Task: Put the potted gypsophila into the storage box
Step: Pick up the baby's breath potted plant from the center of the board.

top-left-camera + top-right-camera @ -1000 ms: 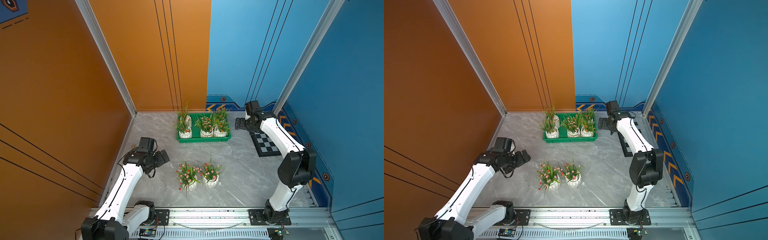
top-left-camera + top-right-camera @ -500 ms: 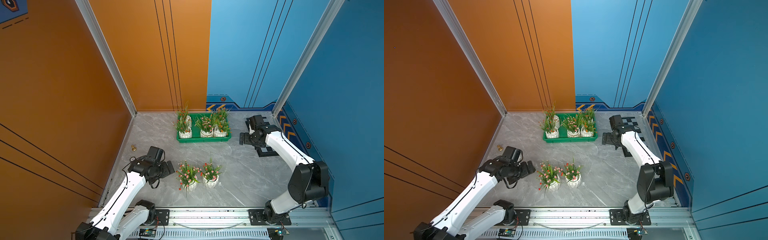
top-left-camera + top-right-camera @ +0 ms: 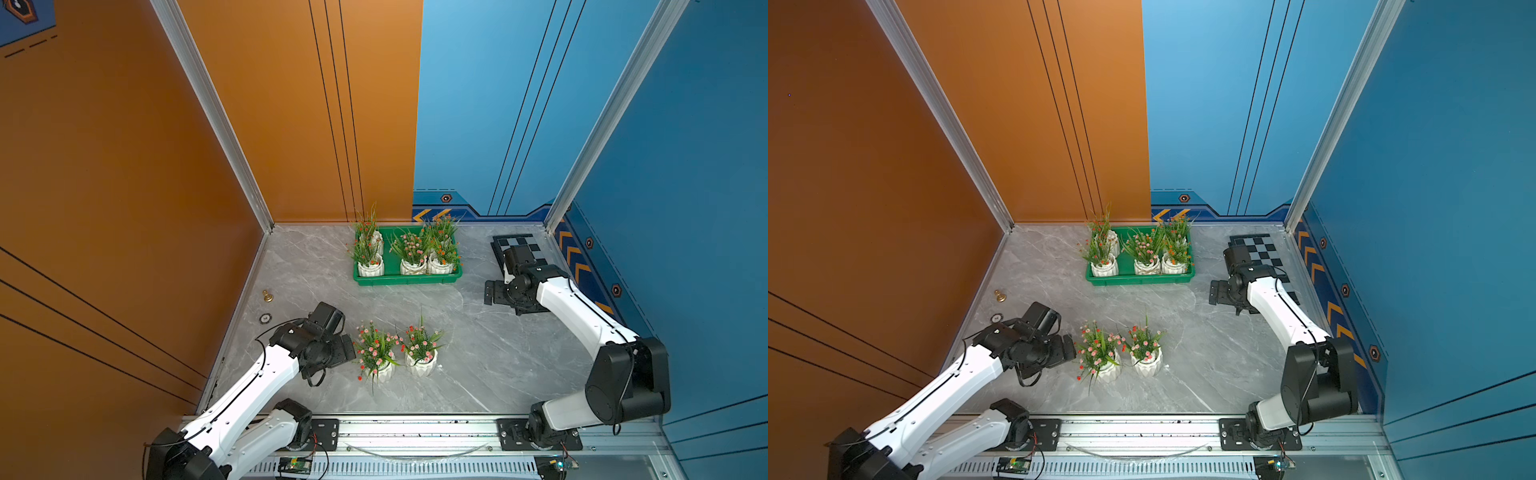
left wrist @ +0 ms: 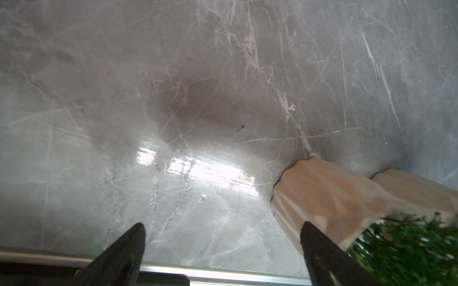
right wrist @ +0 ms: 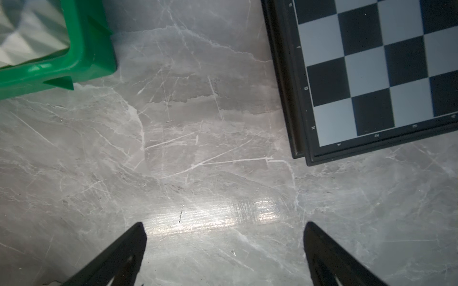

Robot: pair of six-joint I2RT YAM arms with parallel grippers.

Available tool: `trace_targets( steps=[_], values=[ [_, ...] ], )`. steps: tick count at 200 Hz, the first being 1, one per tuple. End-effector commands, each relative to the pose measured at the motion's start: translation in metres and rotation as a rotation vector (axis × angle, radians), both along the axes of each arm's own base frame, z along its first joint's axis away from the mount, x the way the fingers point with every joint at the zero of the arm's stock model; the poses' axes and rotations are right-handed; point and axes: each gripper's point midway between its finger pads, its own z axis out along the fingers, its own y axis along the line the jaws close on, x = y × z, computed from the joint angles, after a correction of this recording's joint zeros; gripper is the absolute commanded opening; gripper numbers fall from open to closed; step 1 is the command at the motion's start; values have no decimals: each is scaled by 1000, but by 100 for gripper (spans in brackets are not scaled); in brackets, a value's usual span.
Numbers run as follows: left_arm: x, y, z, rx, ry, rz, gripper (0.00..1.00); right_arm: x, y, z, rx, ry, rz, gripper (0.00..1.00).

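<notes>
My left gripper keeps moving toward the nearer pot's rim (image 4: 363,230), which is still off to the right of its open fingers, until one finger goes inside the pot (image 4: 379,239).
The green storage box (image 3: 407,281) (image 3: 1140,281) stands at the back of the floor with several potted gypsophila (image 3: 412,266) in it. Two more potted gypsophila stand side by side on the marble near the front, one to the left (image 3: 381,371) (image 3: 1108,371) and one to the right (image 3: 422,365) (image 3: 1147,366). My left gripper (image 3: 347,350) (image 3: 1069,351) (image 4: 223,225) is open just left of the left pot. That ribbed pot (image 4: 322,195) lies beside one fingertip, not between the jaws. My right gripper (image 3: 490,293) (image 3: 1214,293) (image 5: 224,224) is open over bare floor, right of the box corner (image 5: 86,62).
A black-and-white chequered board (image 3: 519,245) (image 5: 371,74) lies at the back right under the right arm. A small brass piece (image 3: 268,296) and a round disc (image 3: 265,318) sit by the left wall. The metal rail (image 3: 415,428) runs along the front edge.
The left arm has swung forward and right, down to the left pot on the floor. The right arm has drawn back from the box's right end toward the front.
</notes>
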Motion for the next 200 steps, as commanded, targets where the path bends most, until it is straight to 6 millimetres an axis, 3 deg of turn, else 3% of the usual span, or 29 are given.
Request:
trace_targets(
  steps=[1, 163, 200],
  values=[
    [-6, 8, -7, 54, 25, 17, 98, -3, -1, 3, 13, -20, 0, 100],
    [-8, -42, 12, -25, 3, -84, 100, -7, 5, -13, 39, -5, -7, 100],
    [-8, -53, 8, -21, 16, -114, 99, -8, 5, -14, 38, -3, -7, 100]
  ],
)
